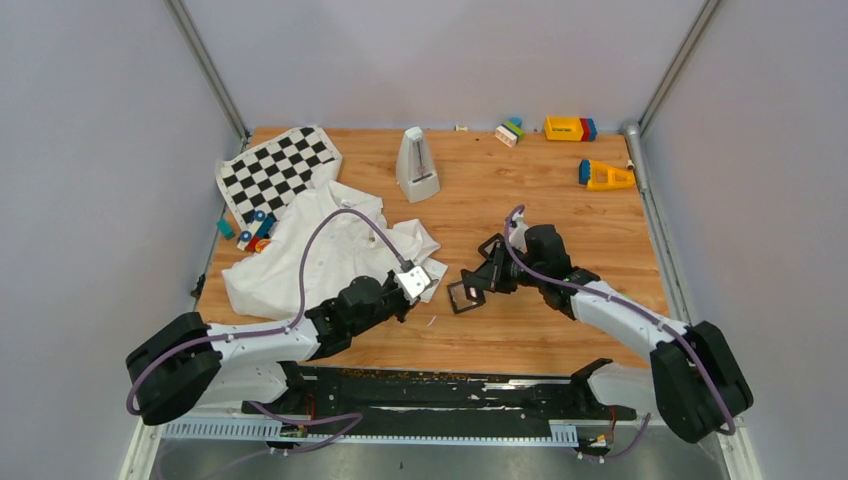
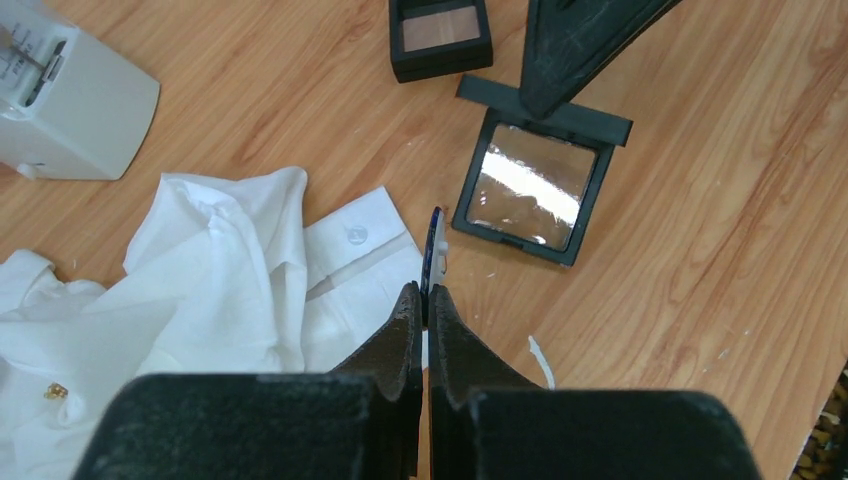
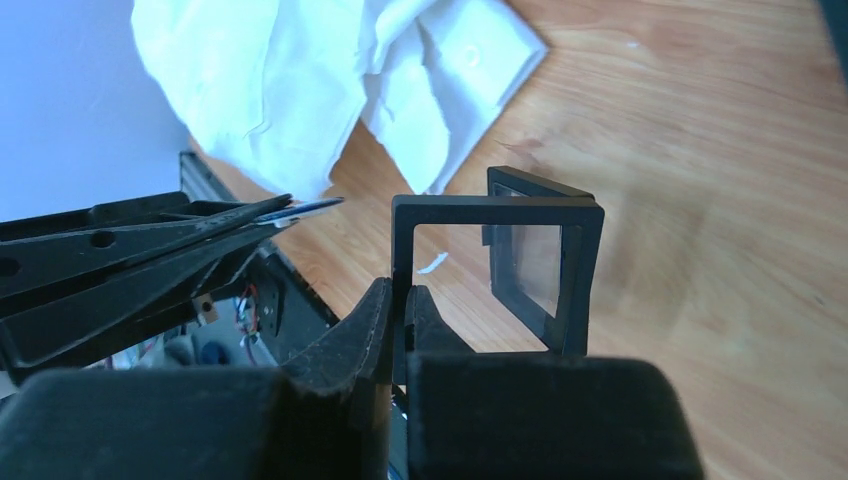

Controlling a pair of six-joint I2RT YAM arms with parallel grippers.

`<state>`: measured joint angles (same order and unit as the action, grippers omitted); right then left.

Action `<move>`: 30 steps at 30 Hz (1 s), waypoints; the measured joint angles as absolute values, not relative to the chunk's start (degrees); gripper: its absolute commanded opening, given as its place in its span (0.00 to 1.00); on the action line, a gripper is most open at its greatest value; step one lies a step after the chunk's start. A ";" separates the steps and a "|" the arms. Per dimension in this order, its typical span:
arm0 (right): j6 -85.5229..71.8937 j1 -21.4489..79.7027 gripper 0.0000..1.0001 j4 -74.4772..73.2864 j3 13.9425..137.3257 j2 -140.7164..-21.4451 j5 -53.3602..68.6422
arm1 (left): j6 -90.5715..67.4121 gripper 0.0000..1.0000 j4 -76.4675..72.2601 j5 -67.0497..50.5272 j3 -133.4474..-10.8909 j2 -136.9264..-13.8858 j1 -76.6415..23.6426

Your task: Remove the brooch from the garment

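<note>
The black frame (image 2: pixel 592 122) stands upright off the clear pane, so the robot's left gripper keeps moving the blue piece over the pane (image 2: pixel 530 188) and lets go of it there.
The white garment (image 1: pixel 320 250) lies crumpled at the left middle of the table. The tiny gold brooch (image 2: pixel 55 392) sits on its cloth at the lower left of the left wrist view, well left of my fingers; I cannot make it out in the top view. My left gripper (image 2: pixel 423 295) is shut on a small thin blue piece (image 2: pixel 433 245), just off the shirt's cuff (image 2: pixel 355 240). My right gripper (image 3: pixel 398 295) is shut on the upright frame of an open black square box (image 3: pixel 497 215), which it holds above the wood (image 2: pixel 530 185).
A white metronome-like case (image 1: pixel 417 165) stands behind the shirt. The chequered mat (image 1: pixel 275 170) lies at the back left with small blue pieces (image 1: pixel 255 225) by it. A second black box (image 2: pixel 440 35) sits beyond the open one. Toy blocks (image 1: pixel 570 128) lie at the back right.
</note>
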<state>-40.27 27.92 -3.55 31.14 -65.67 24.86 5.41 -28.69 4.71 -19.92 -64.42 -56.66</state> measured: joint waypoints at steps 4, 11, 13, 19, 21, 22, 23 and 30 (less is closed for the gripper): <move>-39.97 27.16 0.00 6.20 31.14 -74.52 34.06 | 8.10 0.00 -33.19 4.84 -19.42 -68.27 -57.08; -40.21 26.81 0.00 17.78 30.89 -83.31 43.99 | 11.27 0.00 -38.54 5.19 -19.42 -75.22 -57.87; -40.23 26.81 0.00 19.25 30.68 -83.40 45.12 | 12.27 0.00 -39.07 5.54 -19.42 -76.34 -58.59; -40.18 26.81 0.00 22.06 29.89 -83.37 46.81 | 15.79 0.00 -40.32 6.94 -19.42 -78.81 -60.47; -40.18 26.81 0.00 22.22 29.89 -83.40 47.31 | 16.56 0.00 -40.62 7.20 -19.44 -79.55 -60.71; -40.21 26.81 0.00 22.41 29.89 -83.55 47.72 | 16.93 0.00 -40.73 7.29 -19.44 -79.88 -60.75; -40.21 26.81 0.00 22.68 29.91 -83.83 48.03 | 17.23 0.00 -40.95 7.42 -19.44 -80.23 -60.77; -40.27 26.81 0.00 23.03 29.95 -86.41 49.23 | 18.59 0.00 -41.36 7.81 -20.08 -81.82 -61.14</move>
